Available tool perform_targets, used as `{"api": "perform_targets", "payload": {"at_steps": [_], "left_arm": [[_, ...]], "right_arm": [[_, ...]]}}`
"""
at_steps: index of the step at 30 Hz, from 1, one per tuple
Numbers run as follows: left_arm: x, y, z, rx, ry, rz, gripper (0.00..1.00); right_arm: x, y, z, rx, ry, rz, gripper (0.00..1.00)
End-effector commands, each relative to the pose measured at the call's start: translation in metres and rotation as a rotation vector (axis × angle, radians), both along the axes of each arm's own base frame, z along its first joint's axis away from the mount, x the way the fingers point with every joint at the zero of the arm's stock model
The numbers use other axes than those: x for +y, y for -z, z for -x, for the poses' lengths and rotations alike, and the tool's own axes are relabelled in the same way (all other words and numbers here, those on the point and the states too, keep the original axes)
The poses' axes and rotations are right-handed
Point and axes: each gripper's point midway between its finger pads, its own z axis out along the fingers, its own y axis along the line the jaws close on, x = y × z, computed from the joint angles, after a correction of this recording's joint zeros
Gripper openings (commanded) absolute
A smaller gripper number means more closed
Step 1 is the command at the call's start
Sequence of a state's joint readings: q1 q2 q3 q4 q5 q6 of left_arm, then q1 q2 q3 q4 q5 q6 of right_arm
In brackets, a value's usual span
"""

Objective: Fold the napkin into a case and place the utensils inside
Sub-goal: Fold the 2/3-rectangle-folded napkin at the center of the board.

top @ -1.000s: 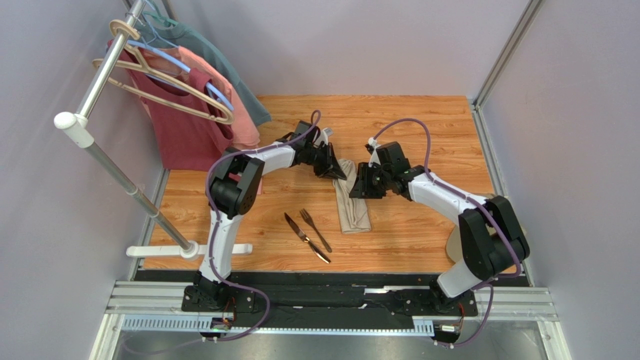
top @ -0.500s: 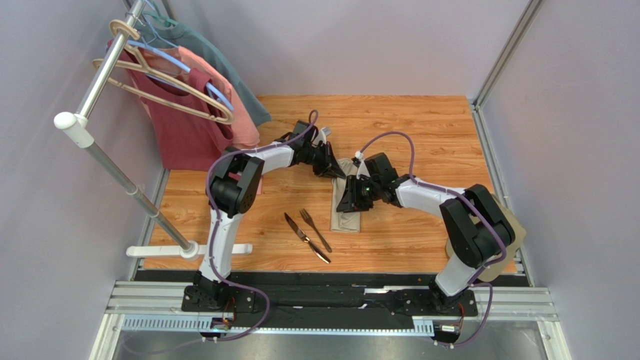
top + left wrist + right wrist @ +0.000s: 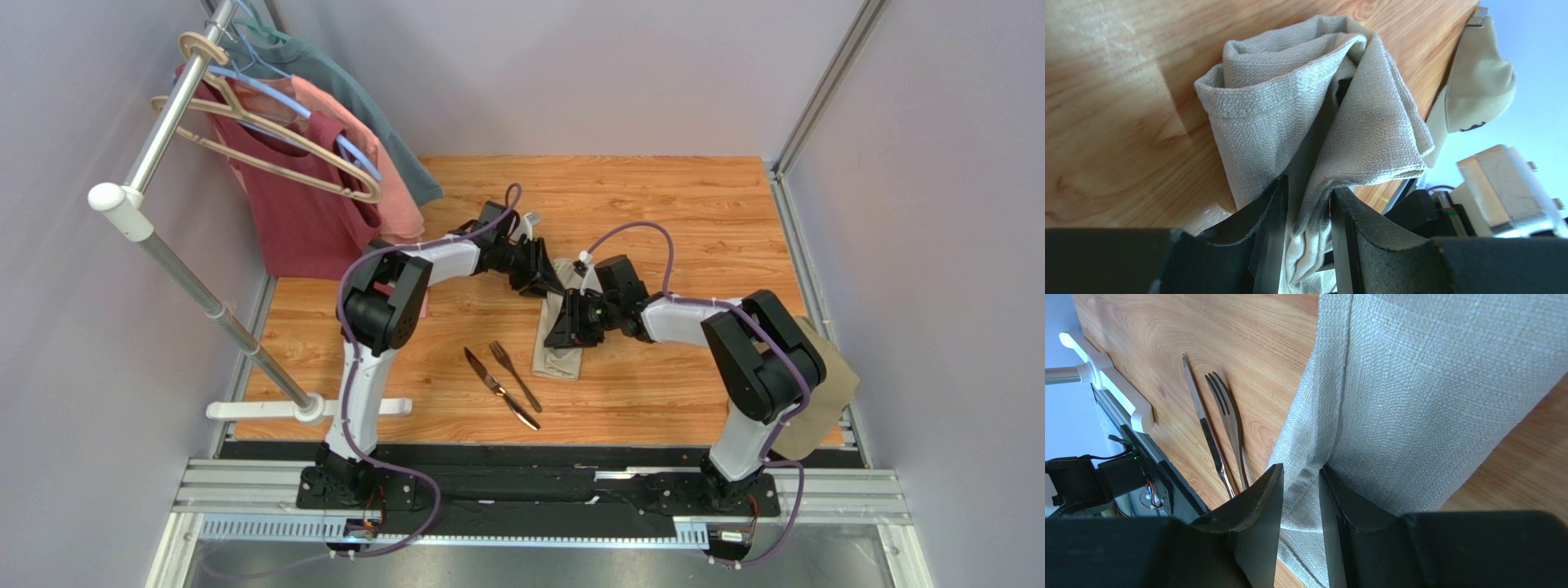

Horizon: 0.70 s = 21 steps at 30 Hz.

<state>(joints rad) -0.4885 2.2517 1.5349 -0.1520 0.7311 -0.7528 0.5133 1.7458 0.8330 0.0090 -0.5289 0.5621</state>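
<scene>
The napkin's far end is crumpling in my left gripper, so next I regrip nearby with that hand while my right gripper grabs the napkin's loose flap there.
The beige napkin lies as a narrow folded strip at the table's middle, just right of the fork and knife. My left gripper is shut on the strip's far end; in the left wrist view the cloth bunches between the gripper's jaws. My right gripper is open over a fold at the strip's middle. In the right wrist view the gripper's fingers are parted above the napkin, with the fork and knife beyond it.
A clothes rack with red and pink shirts stands at the back left, its white foot on the near left table edge. A tan cap lies at the right edge behind my right arm; it also shows in the left wrist view.
My right gripper has moved left and nearer while pushing along the cloth. The napkin strip has stayed about as wide and shifted left, closer to the fork. The left gripper barely moved.
</scene>
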Motion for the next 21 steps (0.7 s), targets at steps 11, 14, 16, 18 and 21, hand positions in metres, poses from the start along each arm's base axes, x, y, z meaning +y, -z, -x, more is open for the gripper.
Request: {"api": "perform_targets", "payload": {"at_steps": [11,14,16,18,21], "left_arm": [[0.001,-0.012,0.006,-0.107,0.015,-0.051,0.15],[-0.004,-0.018,0.003,-0.127,0.022,-0.004,0.08],[-0.01,-0.025,0.0,-0.15,0.033,0.042,0.06],[-0.011,-0.026,-0.001,-0.158,0.043,0.057,0.05],[-0.012,-0.031,-0.002,-0.166,0.052,0.082,0.04]], "right_arm": [[-0.018,-0.043,-0.022,-0.092,0.103,-0.073,0.41],[-0.031,-0.063,-0.039,-0.17,0.144,0.008,0.42],[-0.035,-0.077,-0.052,-0.228,0.174,0.037,0.44],[-0.042,-0.08,-0.067,-0.272,0.212,0.077,0.44],[-0.045,-0.088,-0.092,-0.303,0.254,0.092,0.43]]}}
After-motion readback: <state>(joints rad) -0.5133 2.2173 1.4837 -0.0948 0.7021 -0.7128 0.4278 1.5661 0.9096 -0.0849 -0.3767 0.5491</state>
